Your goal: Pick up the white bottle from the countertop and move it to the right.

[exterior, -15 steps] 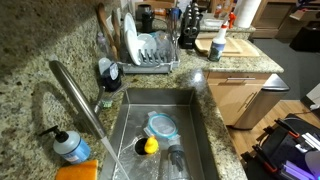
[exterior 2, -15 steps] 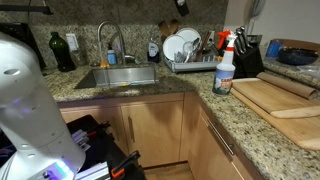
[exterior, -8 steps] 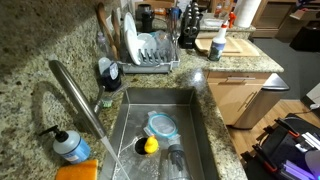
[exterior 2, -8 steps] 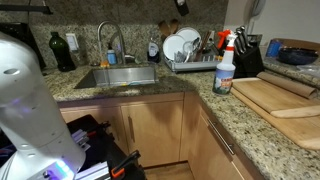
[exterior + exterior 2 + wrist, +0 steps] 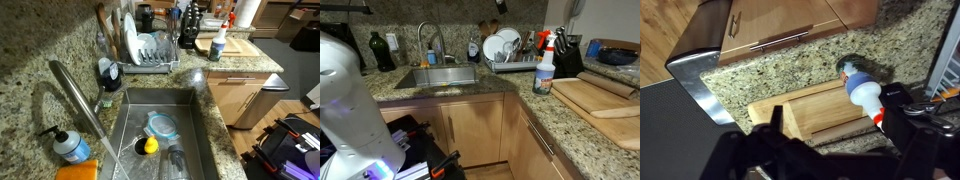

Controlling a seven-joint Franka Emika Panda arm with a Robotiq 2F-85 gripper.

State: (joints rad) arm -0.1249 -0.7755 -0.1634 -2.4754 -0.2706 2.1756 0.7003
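Note:
My gripper is slanted, with one finger by the red-and-white spray top (image 5: 879, 117), so it should turn square to the edge of the counter and center over the white bottle (image 5: 544, 72).
The white bottle (image 5: 544, 72) stands upright on the granite countertop (image 5: 560, 122), just left of the wooden cutting board (image 5: 595, 98). It has a red-and-white spray top and a blue-teal band. It also shows at the far right of the counter in an exterior view (image 5: 217, 45). In the wrist view I look down on the bottle (image 5: 864, 93) next to the cutting board (image 5: 805, 112). My gripper (image 5: 838, 125) is a dark blur at the bottom edge. Its fingers stand wide apart and hold nothing, above and clear of the bottle. The gripper's tip shows at the top edge of exterior view 2.
A dish rack (image 5: 510, 58) with plates and a dark knife block (image 5: 567, 55) stand behind the bottle. The sink (image 5: 160, 130) holds dishes, with a faucet (image 5: 80, 100) and a blue soap bottle (image 5: 70, 147) beside it. A steel appliance (image 5: 700, 70) sits under the counter edge.

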